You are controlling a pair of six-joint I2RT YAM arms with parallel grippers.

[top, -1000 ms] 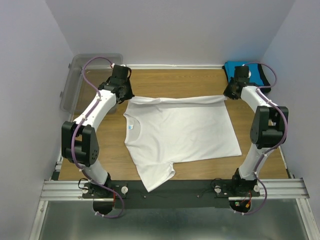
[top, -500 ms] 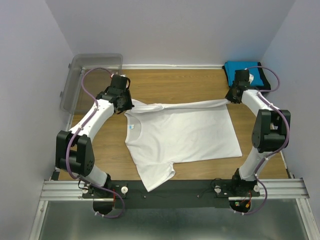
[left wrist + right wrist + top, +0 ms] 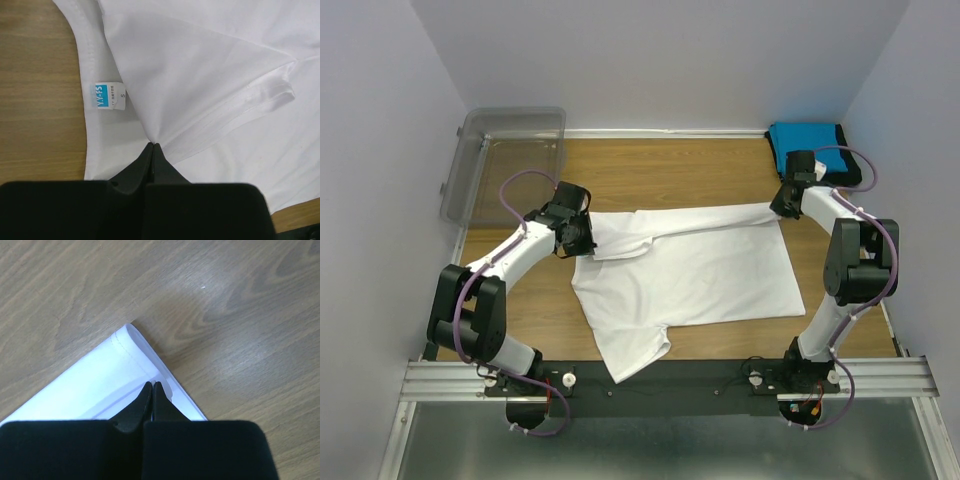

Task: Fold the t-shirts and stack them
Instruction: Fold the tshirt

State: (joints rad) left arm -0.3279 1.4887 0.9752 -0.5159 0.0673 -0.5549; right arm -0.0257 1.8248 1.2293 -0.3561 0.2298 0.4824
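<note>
The folded far sleeve is lying over the white t-shirt's body, so my left gripper should go on pulling the sleeve toward me and let go of it flat there.
A white t-shirt lies spread on the wooden table, collar to the left, its far edge partly folded over toward me. My left gripper is shut on the shirt's far sleeve area, pinching cloth beside the blue neck label. My right gripper is shut on the shirt's far right hem corner. A folded bright blue t-shirt lies at the far right corner on a black one.
A clear plastic bin stands at the far left corner. Bare wood lies beyond the shirt. A metal rail runs along the near edge.
My left gripper has pulled the far sleeve toward me and rightward over the collar, hiding the label in the top view. The right gripper has shifted slightly nearer with its corner.
</note>
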